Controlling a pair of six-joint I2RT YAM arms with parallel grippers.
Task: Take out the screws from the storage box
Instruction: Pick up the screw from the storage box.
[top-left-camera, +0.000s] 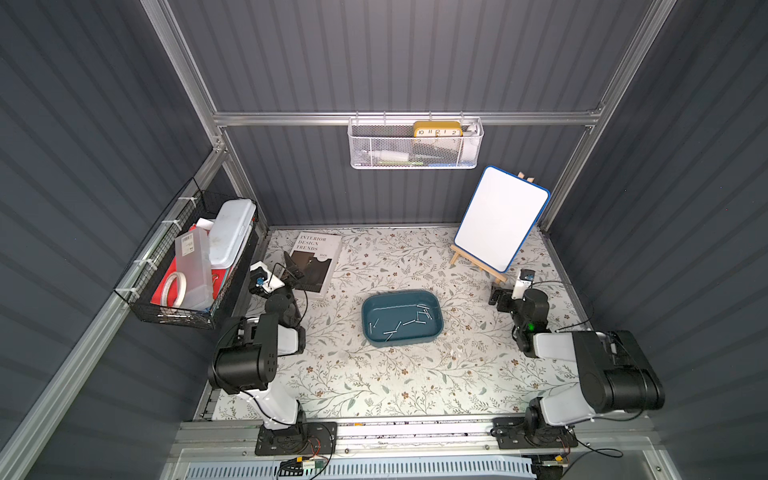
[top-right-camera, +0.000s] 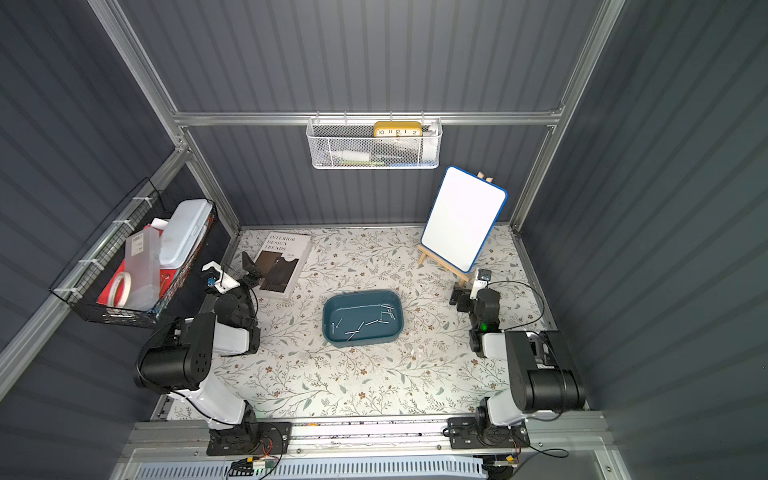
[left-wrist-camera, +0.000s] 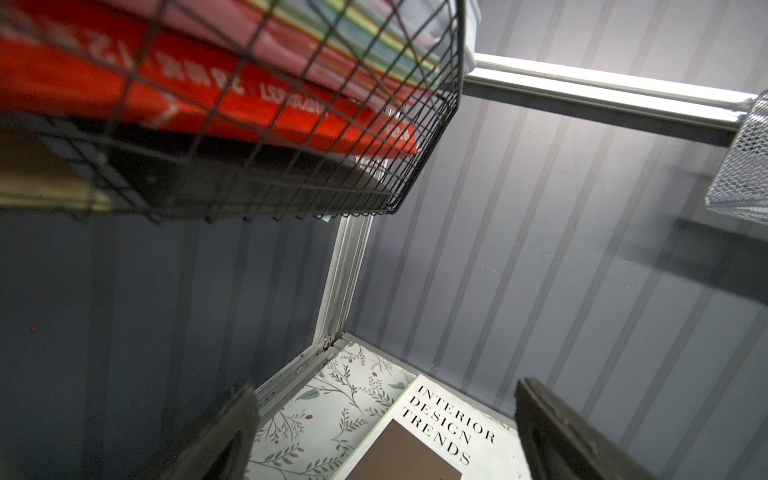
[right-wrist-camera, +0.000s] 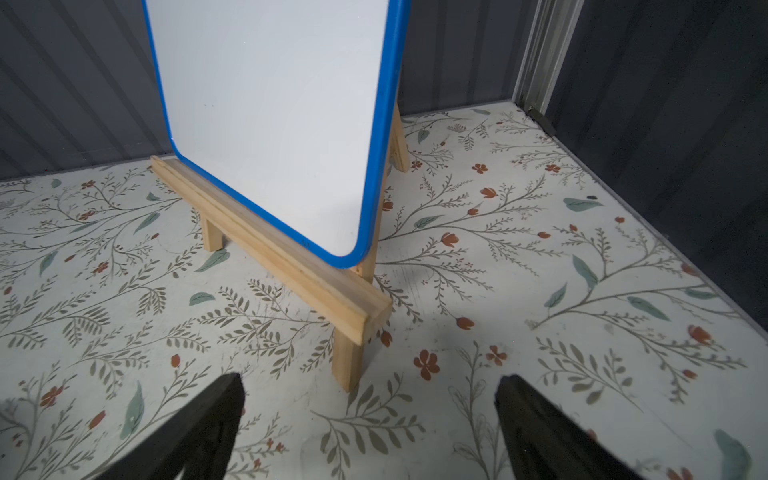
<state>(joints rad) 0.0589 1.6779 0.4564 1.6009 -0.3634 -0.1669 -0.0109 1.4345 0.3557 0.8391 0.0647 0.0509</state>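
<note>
Next, my right gripper pulls back clear of the easel before it reaches down to the screws in the storage box (top-left-camera: 424, 312), because it points low at the easel's wooden ledge (right-wrist-camera: 364, 308).
The teal storage box (top-left-camera: 399, 341) (top-right-camera: 359, 341) sits mid-table in both top views, with several thin silvery screws (top-left-camera: 409, 322) (top-right-camera: 372, 322) scattered on its floor. My left gripper (top-left-camera: 293, 266) (top-right-camera: 251, 266) is open at the table's left, over the near edge of a book and well away from the box. In the left wrist view the left gripper (left-wrist-camera: 384, 388) holds nothing. My right gripper (top-left-camera: 500, 298) (top-right-camera: 459, 299) is open at the right, just in front of the easel. The right wrist view shows only bare tabletop between the fingers of the right gripper (right-wrist-camera: 369, 379).
A book titled Interior Design Trends (top-left-camera: 316, 262) (left-wrist-camera: 440, 432) lies at the back left. A blue-framed whiteboard (top-left-camera: 500, 218) (right-wrist-camera: 270, 116) stands on a wooden easel at the back right. A black wire basket (top-left-camera: 187, 266) hangs on the left wall. A white mesh basket (top-left-camera: 415, 143) hangs on the back wall.
</note>
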